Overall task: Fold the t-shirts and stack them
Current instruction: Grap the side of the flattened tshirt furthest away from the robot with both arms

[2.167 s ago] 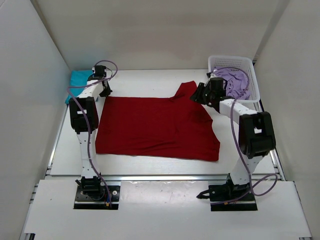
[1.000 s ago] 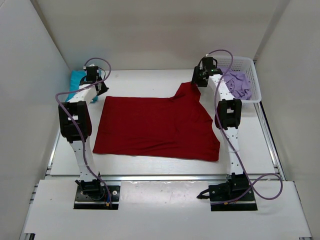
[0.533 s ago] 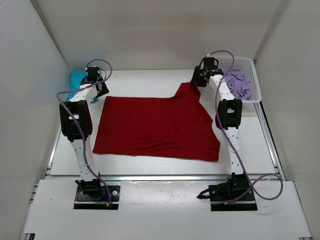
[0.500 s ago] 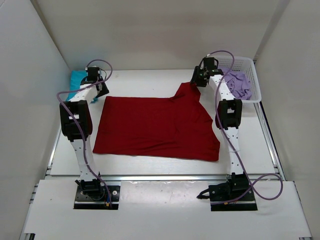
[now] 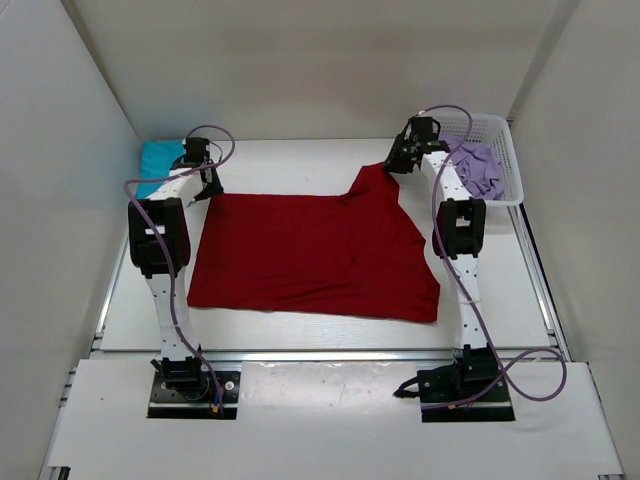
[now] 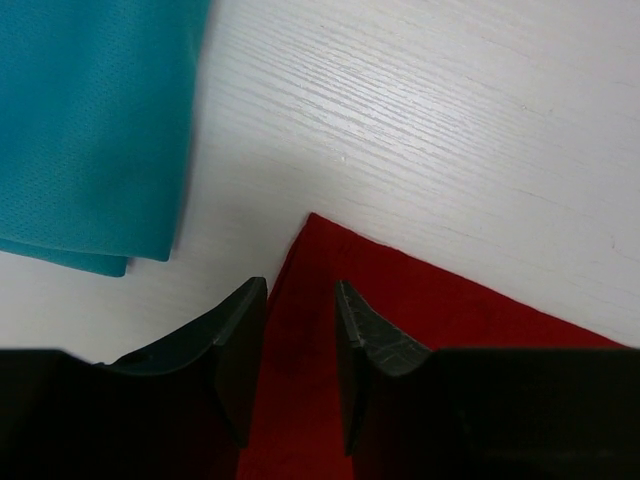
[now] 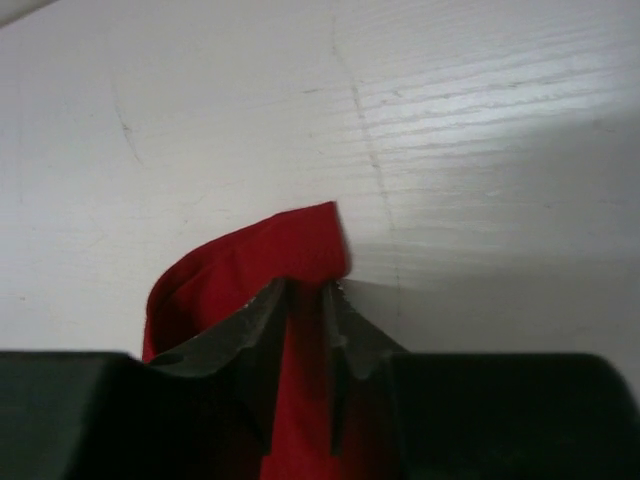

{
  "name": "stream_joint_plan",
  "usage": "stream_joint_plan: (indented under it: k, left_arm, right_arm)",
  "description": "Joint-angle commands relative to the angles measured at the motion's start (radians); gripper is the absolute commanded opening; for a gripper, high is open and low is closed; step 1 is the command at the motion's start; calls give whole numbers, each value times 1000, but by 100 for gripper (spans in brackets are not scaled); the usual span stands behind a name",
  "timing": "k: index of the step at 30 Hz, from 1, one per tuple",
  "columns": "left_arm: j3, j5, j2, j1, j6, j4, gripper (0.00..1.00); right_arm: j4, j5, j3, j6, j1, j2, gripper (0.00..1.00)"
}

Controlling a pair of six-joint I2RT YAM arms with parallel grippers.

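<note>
The robot's right gripper holds the t-shirt's far sleeve, and the t-shirt's corner (image 6: 312,232) lies loose between the left gripper's open fingers, so the left gripper should pinch that corner before folding.
The dark red t-shirt (image 5: 310,250) lies spread flat in the middle of the table. My left gripper (image 5: 203,183) is at its far left corner. In the left wrist view its jaws (image 6: 300,300) stand a little apart, straddling the flat red corner (image 6: 450,330). My right gripper (image 5: 397,160) is shut on the far right sleeve and holds that red cloth (image 7: 250,260) bunched just off the table, between its jaws (image 7: 307,285). The teal t-shirt (image 5: 158,155) lies folded at the far left and shows in the left wrist view (image 6: 90,120). The lilac t-shirt (image 5: 480,170) lies crumpled in the basket.
The white mesh basket (image 5: 460,116) stands at the far right corner, just right of my right gripper. White walls close in the table on the left, back and right. Bare white tabletop (image 5: 290,165) lies behind the red shirt.
My left gripper has moved slightly right and nearer, from beside the teal shirt onto the red shirt's corner. My right gripper has moved across and down to the sleeve. The red shirt has barely shifted.
</note>
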Motion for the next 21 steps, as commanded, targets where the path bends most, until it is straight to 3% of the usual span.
stream_joint_plan:
  k: [1, 4, 6, 15, 17, 21]
  left_arm:
    - [35, -5, -2, -5, 5, -4, 44]
    - [43, -7, 6, -8, 4, -1, 43]
    - [46, -8, 6, -5, 7, 4, 42]
    - [72, 4, 20, -6, -18, 21, 53]
    - [170, 3, 69, -6, -10, -30, 53]
    - [311, 9, 167, -6, 10, -161, 44]
  right_arm:
    - [20, -73, 44, 44, -15, 48, 17]
    - [-15, -60, 90, 38, -12, 65, 3]
    - [-12, -53, 114, 36, -10, 64, 0]
    - [-20, -95, 127, 24, -10, 62, 0]
    - [-26, -96, 134, 24, -12, 62, 0]
    - [-35, -99, 142, 23, -9, 65, 0]
